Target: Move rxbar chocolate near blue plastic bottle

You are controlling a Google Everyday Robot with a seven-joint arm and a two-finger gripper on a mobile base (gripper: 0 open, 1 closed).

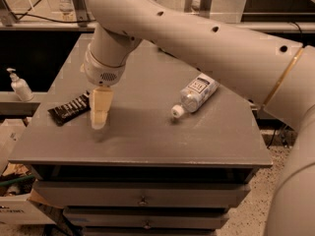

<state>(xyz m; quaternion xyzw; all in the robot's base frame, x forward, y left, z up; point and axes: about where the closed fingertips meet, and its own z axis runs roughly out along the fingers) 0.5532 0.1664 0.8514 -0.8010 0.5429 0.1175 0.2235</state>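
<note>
I expect the blue plastic bottle [195, 94] to shift and turn when I push the rxbar chocolate against it, because the bottle is lying on its round side [204, 94].
The rxbar chocolate [69, 108], a flat black wrapper with white lettering, lies on the grey table top [147, 132] at the left. My gripper [100, 111] hangs from the big white arm just right of the bar, its pale fingers pointing down close above the table. The blue plastic bottle [195, 94], clear with a white cap and pale label, lies on its side at the middle right, cap toward the front. The green snack bag is hidden behind the arm.
A small white pump bottle [18, 85] stands on a shelf left of the table. The table has drawers [142, 199] below its front edge. Boxes [12, 200] sit on the floor at the lower left.
</note>
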